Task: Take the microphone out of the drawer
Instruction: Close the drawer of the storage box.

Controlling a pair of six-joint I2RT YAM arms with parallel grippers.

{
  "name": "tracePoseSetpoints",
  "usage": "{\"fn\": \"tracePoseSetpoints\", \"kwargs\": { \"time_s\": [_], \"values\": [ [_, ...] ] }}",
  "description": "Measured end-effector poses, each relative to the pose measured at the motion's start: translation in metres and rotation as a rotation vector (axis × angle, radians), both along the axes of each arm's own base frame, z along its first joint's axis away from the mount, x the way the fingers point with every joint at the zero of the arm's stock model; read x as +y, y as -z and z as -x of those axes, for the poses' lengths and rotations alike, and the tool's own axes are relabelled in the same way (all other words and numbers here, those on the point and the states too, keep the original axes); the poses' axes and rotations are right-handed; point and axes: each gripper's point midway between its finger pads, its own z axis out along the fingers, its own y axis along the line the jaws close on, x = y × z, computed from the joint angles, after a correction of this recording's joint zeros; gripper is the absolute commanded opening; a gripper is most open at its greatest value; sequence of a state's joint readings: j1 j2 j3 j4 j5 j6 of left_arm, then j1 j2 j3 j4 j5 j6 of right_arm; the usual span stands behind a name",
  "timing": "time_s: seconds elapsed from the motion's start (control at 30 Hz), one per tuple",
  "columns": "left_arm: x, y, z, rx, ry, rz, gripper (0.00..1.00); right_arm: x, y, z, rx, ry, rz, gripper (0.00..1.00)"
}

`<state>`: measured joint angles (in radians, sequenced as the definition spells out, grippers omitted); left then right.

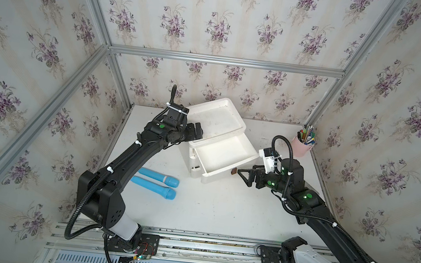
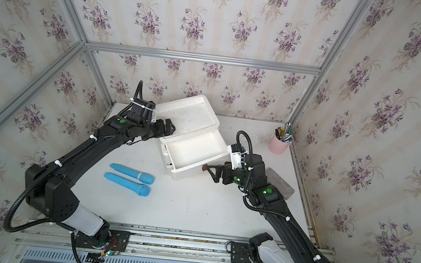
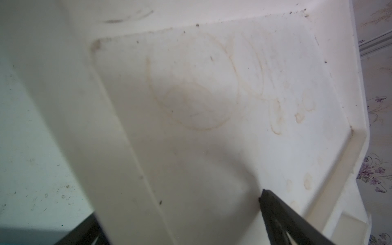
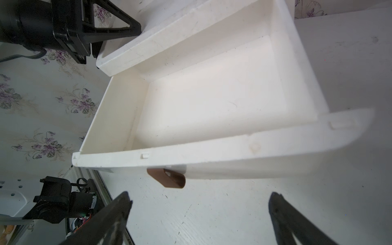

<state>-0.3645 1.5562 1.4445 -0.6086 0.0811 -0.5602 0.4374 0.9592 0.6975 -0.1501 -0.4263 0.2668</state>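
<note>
I should push the pulled-out drawer (image 1: 225,153) shut with my right gripper at its brown handle (image 1: 234,170), because the drawer is empty and both blue microphones lie beside the unit.
Two blue microphones (image 1: 158,177) (image 1: 153,187) lie side by side on the white table, left of the drawer unit, seen in both top views (image 2: 132,173). The white drawer (image 1: 226,173) (image 2: 193,169) (image 4: 233,152) is pulled out and its inside shows bare. Its brown handle (image 4: 167,178) (image 1: 233,171) faces my right gripper (image 4: 200,196) (image 1: 245,170), which is open just in front of it, touching nothing. My left gripper (image 1: 197,132) (image 3: 178,203) is open, its fingers straddling the left rim of the unit's top tray (image 3: 212,84).
A pink cup of pens (image 1: 301,148) (image 2: 279,146) stands at the back right corner. A flat grey object (image 2: 279,183) lies behind my right arm. Wallpapered walls close in three sides, and a metal rail (image 1: 190,244) runs along the front.
</note>
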Motion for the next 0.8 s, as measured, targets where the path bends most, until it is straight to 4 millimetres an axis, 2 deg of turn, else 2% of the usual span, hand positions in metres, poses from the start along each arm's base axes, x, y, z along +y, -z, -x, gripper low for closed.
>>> {"fn": "tracePoseSetpoints", "kwargs": {
  "time_s": [0.27,0.43,0.6,0.8],
  "values": [
    [-0.003,0.002,0.001,-0.007,0.017,0.021,0.99,0.005,0.008,-0.018,0.011,0.025,-0.004,1.00],
    [-0.004,0.003,0.001,-0.009,0.019,0.025,0.99,0.004,-0.008,-0.028,-0.041,0.054,-0.009,1.00],
    [-0.006,0.003,0.001,-0.003,0.026,0.031,0.99,-0.001,-0.019,-0.025,-0.094,0.063,0.002,1.00],
    [-0.010,0.004,-0.001,-0.003,0.045,0.046,0.99,-0.009,-0.009,-0.014,-0.077,0.064,0.044,1.00]
  ]
}}
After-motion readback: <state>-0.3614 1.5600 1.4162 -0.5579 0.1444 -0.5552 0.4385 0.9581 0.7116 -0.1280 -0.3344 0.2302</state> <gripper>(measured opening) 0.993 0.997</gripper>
